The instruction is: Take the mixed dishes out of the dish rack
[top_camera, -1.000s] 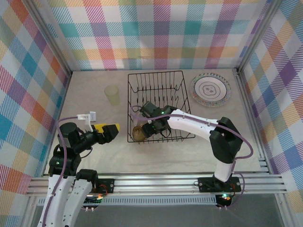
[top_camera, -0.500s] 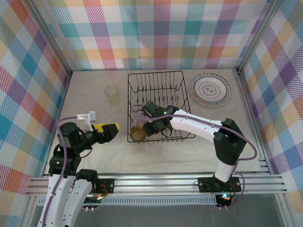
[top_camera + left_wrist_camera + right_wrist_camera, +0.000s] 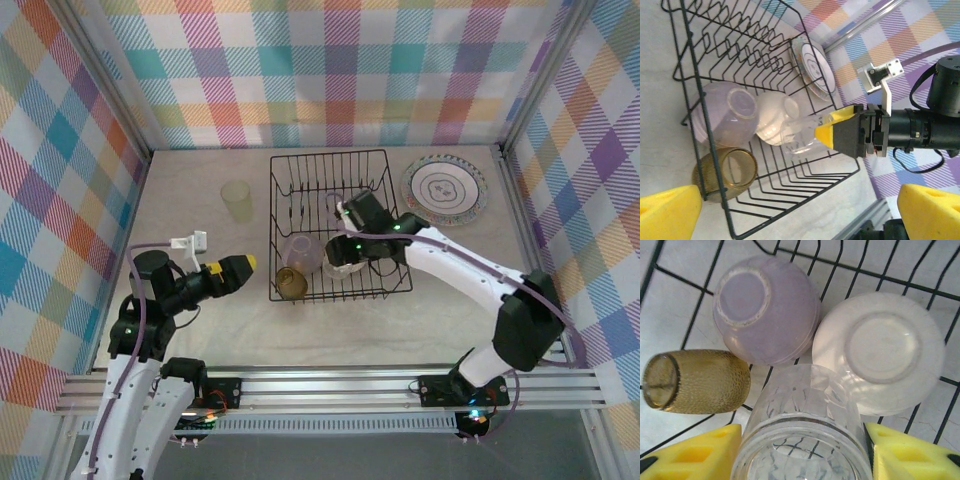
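The clear cup's rim [image 3: 785, 137] sticks out from my right gripper's fingers, so my left gripper should keep moving toward that rim until its open fingers straddle it.
The black wire dish rack [image 3: 329, 156] stands at the table's middle back. At its near left end stand an amber cup [image 3: 291, 283] upside down, an upturned lavender bowl [image 3: 301, 249] and an upturned cream bowl [image 3: 880, 352]. My right gripper [image 3: 802, 455] reaches into the rack [image 3: 840, 270] and is shut on a clear cup [image 3: 802, 425], a yellow pad [image 3: 695, 457] pressing on each side. From the left wrist, that cup [image 3: 800, 135] shows just above the rack floor. My left gripper [image 3: 243, 264] hovers open, left of the rack, with nothing between its fingers.
A ringed plate [image 3: 445, 188] lies flat on the table right of the rack. A pale yellow-green cup [image 3: 237, 200] stands left of the rack. Plaid walls close in the back and both sides. Bare tabletop lies in front of the rack.
My right gripper has closed on the clear cup and its wrist has swung right and toward the back of the rack. The left arm has turned slightly toward the rack.
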Controlling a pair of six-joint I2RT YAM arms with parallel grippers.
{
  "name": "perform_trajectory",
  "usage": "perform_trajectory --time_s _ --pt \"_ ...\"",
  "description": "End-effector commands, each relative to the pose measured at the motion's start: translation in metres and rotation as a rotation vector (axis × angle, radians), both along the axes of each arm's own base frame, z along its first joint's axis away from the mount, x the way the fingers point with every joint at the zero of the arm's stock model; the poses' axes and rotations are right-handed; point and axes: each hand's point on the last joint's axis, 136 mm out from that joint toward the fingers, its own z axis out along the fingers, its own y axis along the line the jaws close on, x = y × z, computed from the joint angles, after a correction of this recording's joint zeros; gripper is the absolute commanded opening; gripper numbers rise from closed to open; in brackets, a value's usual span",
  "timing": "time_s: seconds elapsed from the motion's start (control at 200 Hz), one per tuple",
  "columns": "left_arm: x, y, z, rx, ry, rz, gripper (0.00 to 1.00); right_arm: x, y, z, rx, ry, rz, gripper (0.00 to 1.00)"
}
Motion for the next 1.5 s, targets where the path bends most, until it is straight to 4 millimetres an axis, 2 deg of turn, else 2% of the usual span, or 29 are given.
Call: perform_trajectory --time_s 0.0,0.175,0.47,0.63,1.06,1.22,1.495 --pt "0.001 -0.014 0.015 -0.094 -0.028 -0.061 0.99 0.0 0.0 0.03 0.197 0.009 -0.007 0.34" --pt "0.011 -0.033 0.019 -0.124 -0.043 -0.113 0.97 0.002 -0.019 0.057 0.361 0.021 -0.053 0.32" --pt "0.025 -0.096 0.018 -0.114 -0.051 -0.25 0.95 -0.002 -0.038 0.084 0.629 0.095 -0.074 0.32" --pt "0.034 -0.132 0.018 -0.161 -0.042 -0.333 0.91 -0.007 -0.05 0.09 0.758 0.148 -0.07 0.32" --pt "0.048 -0.203 0.037 -0.276 -0.061 -0.471 0.84 -0.025 -0.062 0.1 0.935 0.249 -0.016 0.32" --pt "0.046 -0.218 0.045 -0.33 -0.068 -0.515 0.79 -0.025 -0.064 0.099 0.97 0.271 -0.009 0.32" --pt "0.036 -0.218 0.056 -0.42 -0.079 -0.538 0.74 -0.022 -0.062 0.097 0.995 0.291 0.004 0.32"
